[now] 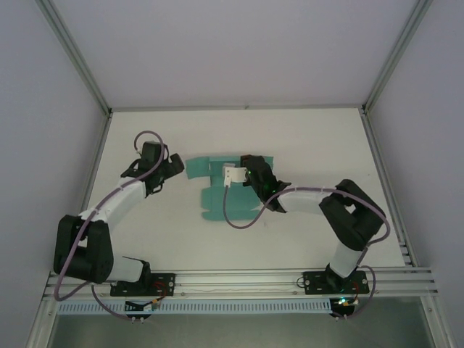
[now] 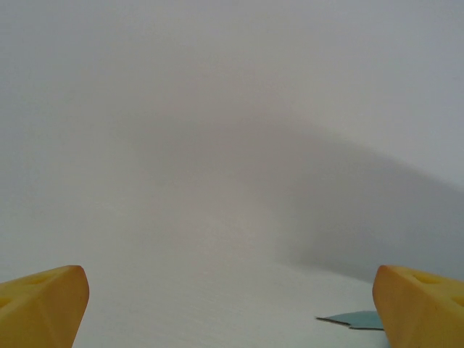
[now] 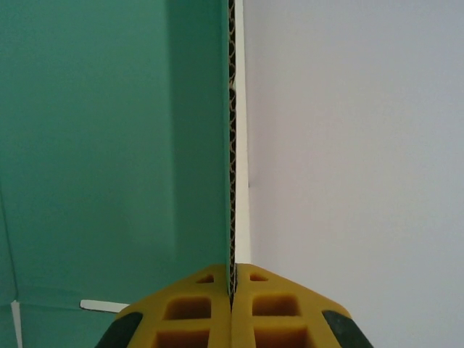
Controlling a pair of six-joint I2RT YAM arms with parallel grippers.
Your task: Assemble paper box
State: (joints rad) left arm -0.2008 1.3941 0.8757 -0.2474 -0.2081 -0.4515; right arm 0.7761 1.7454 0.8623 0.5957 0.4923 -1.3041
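Observation:
I should push inward with my left gripper and fold the box's end flap (image 1: 196, 167) around the box's corner (image 1: 211, 169), because the flap sticks out past the sheet toward my open left gripper.
The paper box (image 1: 217, 196) is a partly folded teal-green die-cut sheet mid-table, its back wall standing up and a far flap reaching toward the left. My right gripper (image 1: 233, 175) sits over the sheet's upper part, shut on a raised flap; in the right wrist view the paper box (image 3: 109, 145) shows its teal face and the flap's corrugated edge (image 3: 232, 145) runs straight up from between the yellow fingers (image 3: 188, 312). My left gripper (image 1: 174, 165) hovers just left of the sheet, open, with nothing between its yellow fingertips (image 2: 43, 304); a teal corner of the paper box (image 2: 355, 319) shows near its right finger.
The white table (image 1: 304, 145) is bounded by grey walls and a metal frame (image 1: 239, 107) at the back. An aluminium rail (image 1: 239, 279) runs along the near edge with both arm bases. A purple cable (image 1: 239, 217) loops over the sheet.

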